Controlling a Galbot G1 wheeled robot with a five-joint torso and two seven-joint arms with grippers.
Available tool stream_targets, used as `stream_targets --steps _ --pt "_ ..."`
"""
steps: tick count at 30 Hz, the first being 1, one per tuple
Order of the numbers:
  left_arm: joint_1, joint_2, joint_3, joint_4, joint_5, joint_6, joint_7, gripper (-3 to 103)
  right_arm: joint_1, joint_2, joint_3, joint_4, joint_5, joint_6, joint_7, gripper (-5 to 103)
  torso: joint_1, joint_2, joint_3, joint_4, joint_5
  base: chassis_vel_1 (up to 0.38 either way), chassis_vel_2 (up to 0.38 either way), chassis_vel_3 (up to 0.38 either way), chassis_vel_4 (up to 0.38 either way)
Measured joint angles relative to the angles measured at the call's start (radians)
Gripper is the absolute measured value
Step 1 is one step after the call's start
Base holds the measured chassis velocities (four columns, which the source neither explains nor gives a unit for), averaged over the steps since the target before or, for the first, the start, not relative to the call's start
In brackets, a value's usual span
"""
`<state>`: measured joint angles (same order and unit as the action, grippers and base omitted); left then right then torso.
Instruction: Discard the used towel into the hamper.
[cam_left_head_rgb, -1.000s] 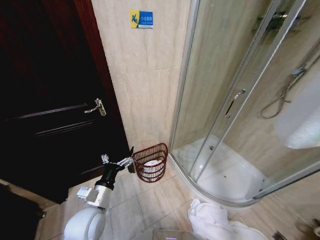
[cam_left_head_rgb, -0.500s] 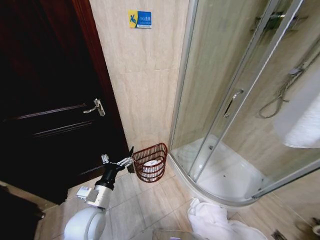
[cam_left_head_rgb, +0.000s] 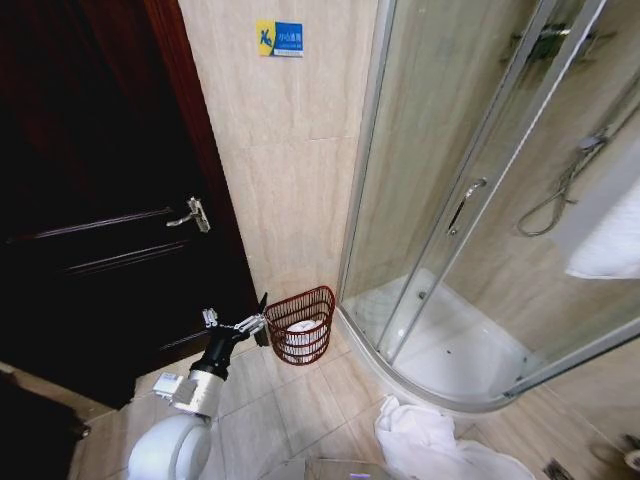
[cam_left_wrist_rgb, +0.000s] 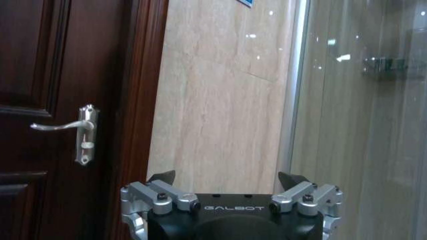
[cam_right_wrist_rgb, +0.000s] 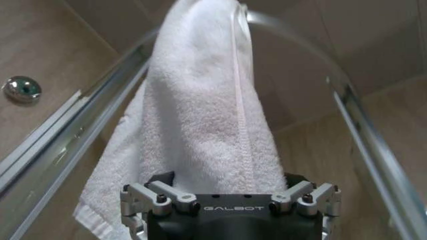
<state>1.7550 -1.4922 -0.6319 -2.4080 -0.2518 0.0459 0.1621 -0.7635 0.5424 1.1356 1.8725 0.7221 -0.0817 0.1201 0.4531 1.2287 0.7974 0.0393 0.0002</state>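
The white towel just lies draped over the curved top rail, so I expect it to slip off and hang long and limp when I pull it.
A white towel hangs draped over the curved top rail of the shower enclosure. My right gripper is open right below it, and the towel's lower part lies between the spread fingers. In the head view the same towel shows at the right edge. The hamper, a small dark red-brown wire basket, stands on the floor against the tiled wall, between the door and the shower. My left gripper is held low beside the hamper's rim, open and holding nothing, also seen as my left gripper facing the wall.
A dark wooden door with a metal handle is on the left. The glass shower enclosure fills the right. Something white lies inside the hamper. A heap of white towels lies on the floor tiles near the shower base.
The head camera shifted slightly. The towel at the head view's right edge now shows smaller and farther right. The left arm has not moved.
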Motion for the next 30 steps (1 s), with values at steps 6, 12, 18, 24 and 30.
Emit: stream_targets --steps 6,12,18,24,30 --pt "0.000 0.000 0.000 0.000 0.000 0.000 0.000 100 0.097 -0.021 -0.085 -0.026 0.141 -0.062 -0.009 100 0.000 0.000 0.000 0.0002 -0.0002 0.000 0.000 0.000 0.000" --pt "0.000 0.000 0.000 0.000 0.000 0.000 0.000 100 0.106 -0.024 -0.095 -0.006 0.199 -0.067 -0.034 91 0.000 0.000 0.000 0.0002 -0.0002 0.000 0.000 0.000 0.000" --pt "0.000 0.000 0.000 0.000 0.000 0.000 0.000 100 0.103 -0.023 -0.095 0.005 0.210 -0.064 -0.049 80 0.000 0.000 0.000 0.0001 -0.0002 0.000 0.000 0.000 0.000" --pt "0.000 0.000 0.000 0.000 0.000 0.000 0.000 100 0.101 -0.024 -0.095 0.012 0.205 -0.058 -0.061 60 0.000 0.000 0.000 0.0001 -0.0002 0.000 0.000 0.000 0.000" --pt "0.000 0.000 0.000 0.000 0.000 0.000 0.000 100 0.086 -0.026 -0.087 0.022 0.202 -0.053 -0.066 44 0.000 0.000 0.000 0.0001 -0.0002 0.000 0.000 0.000 0.000"
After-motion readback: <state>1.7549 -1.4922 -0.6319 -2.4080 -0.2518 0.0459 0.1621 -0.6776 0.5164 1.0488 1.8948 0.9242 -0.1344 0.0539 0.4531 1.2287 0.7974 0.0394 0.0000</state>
